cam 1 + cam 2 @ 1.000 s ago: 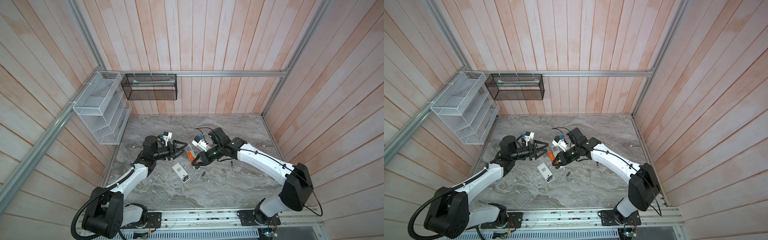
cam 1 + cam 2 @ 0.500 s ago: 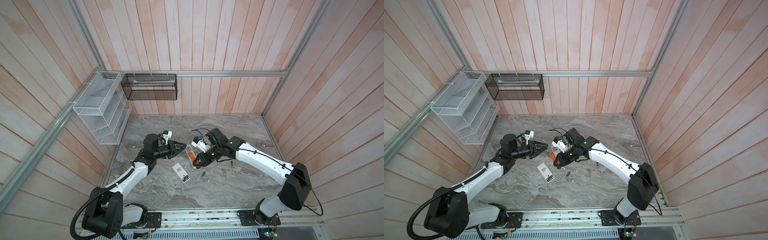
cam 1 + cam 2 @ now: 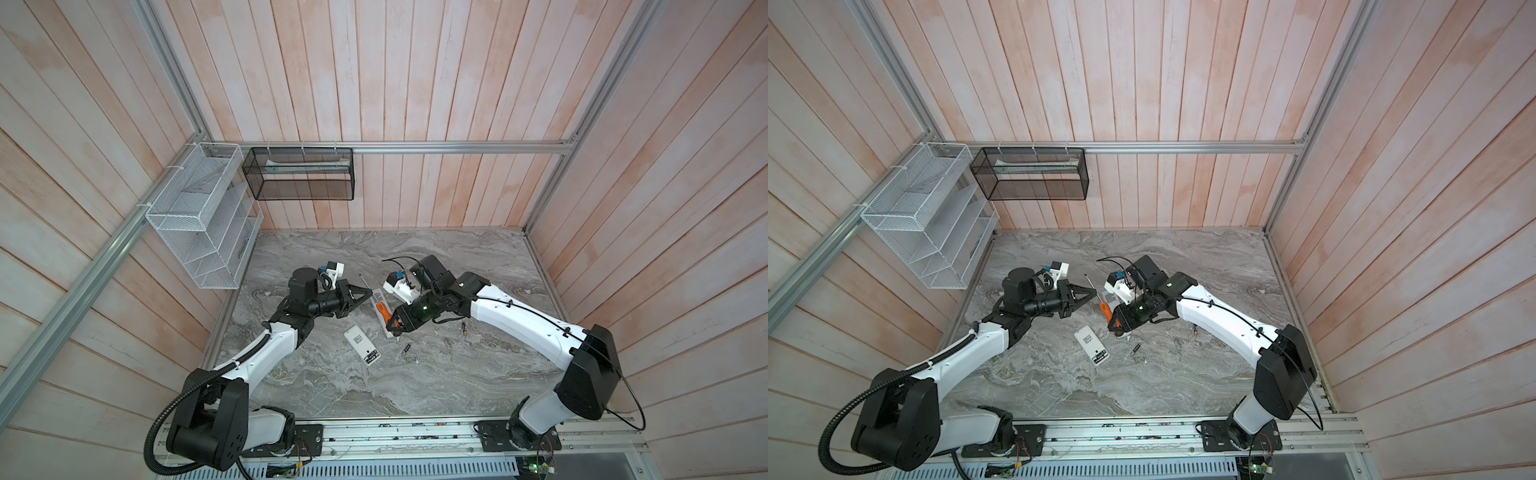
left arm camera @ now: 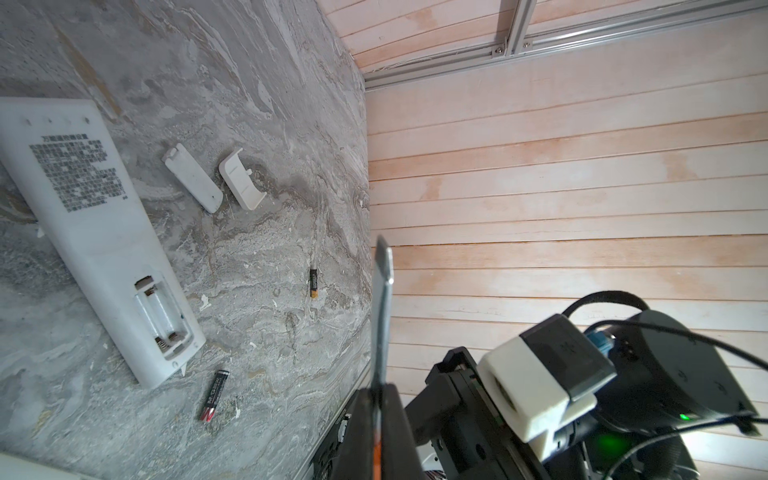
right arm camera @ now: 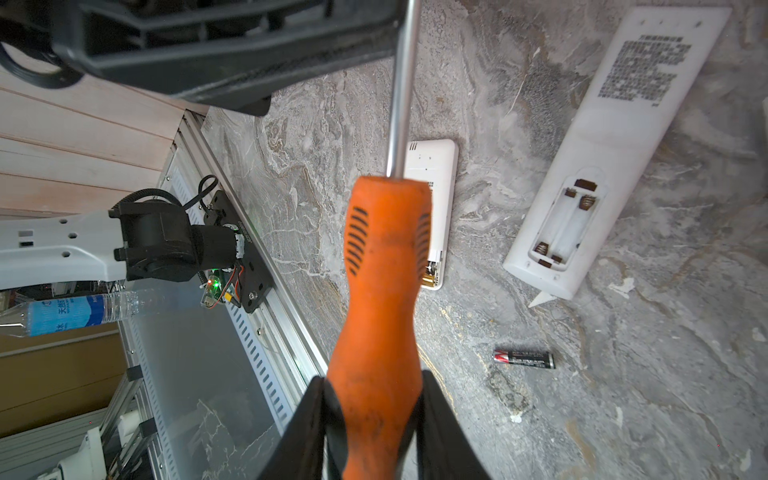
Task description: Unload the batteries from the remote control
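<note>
The screwdriver's tip (image 3: 361, 276) faces away from the bay of the shorter remote. Next, my left gripper turns the screwdriver's handle (image 3: 384, 311) toward my right gripper so that the hold is straighter.
A screwdriver (image 5: 382, 257) with an orange handle is held at both ends above the table. My right gripper (image 5: 374, 395) is shut on its handle (image 3: 386, 316). My left gripper (image 4: 380, 390) is shut on its metal shaft (image 4: 382, 299). A long white remote control (image 4: 95, 232) lies back up with its battery bay empty. A shorter white remote (image 3: 363, 345) lies nearer the front, a gold battery end (image 5: 432, 278) showing in its bay. Two loose batteries lie on the table, one (image 4: 215, 395) by the long remote's end and one (image 4: 313, 282) further right.
Two small white covers (image 4: 193, 178) (image 4: 243, 178) lie side by side beyond the long remote. A white mesh rack (image 3: 199, 216) hangs on the left wall and a black mesh basket (image 3: 299, 174) on the back wall. The marble table (image 3: 415, 386) ends at a metal rail in front.
My left gripper was open around the shaft and has shut on it. The right gripper kept hold of the handle and shifted slightly left.
</note>
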You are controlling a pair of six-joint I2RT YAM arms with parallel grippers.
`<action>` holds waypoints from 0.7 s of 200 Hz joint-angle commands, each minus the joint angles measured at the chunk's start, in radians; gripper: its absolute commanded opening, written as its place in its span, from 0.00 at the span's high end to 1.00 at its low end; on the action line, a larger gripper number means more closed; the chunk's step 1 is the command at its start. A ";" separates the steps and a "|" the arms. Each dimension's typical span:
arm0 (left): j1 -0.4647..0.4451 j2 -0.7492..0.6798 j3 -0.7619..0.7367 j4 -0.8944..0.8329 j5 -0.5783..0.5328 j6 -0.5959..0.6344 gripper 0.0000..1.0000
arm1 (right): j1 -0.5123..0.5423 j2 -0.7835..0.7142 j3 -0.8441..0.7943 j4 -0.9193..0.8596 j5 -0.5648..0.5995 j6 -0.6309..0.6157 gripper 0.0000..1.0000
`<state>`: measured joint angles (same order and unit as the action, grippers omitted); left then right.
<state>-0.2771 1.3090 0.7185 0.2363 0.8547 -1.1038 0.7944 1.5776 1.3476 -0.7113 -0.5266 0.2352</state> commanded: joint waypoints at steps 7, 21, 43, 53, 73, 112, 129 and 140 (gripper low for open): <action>-0.004 0.012 0.028 0.038 0.011 -0.008 1.00 | 0.007 0.021 0.045 0.002 0.021 -0.017 0.90; -0.004 0.020 0.032 0.044 0.012 -0.010 1.00 | 0.006 0.022 0.050 -0.003 0.032 -0.021 0.90; -0.004 0.037 0.040 0.047 0.021 -0.014 0.94 | 0.005 0.028 0.068 -0.014 0.037 -0.033 0.91; -0.004 0.043 0.042 0.047 0.018 -0.017 0.77 | 0.006 0.033 0.077 -0.019 0.034 -0.040 0.91; -0.004 0.057 0.048 0.061 0.016 -0.026 0.47 | 0.006 0.041 0.089 -0.028 0.024 -0.048 0.92; -0.004 0.078 0.071 0.052 0.005 -0.021 0.46 | 0.006 0.045 0.093 -0.033 0.008 -0.057 0.92; -0.002 0.085 0.077 0.045 -0.012 -0.020 0.51 | 0.006 0.048 0.092 -0.035 -0.006 -0.065 0.93; -0.002 0.095 0.081 0.052 -0.021 -0.027 0.57 | 0.006 0.052 0.093 -0.043 -0.013 -0.073 0.93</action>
<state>-0.2779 1.3823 0.7662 0.2638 0.8543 -1.1366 0.7944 1.6138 1.4132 -0.7322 -0.5049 0.1940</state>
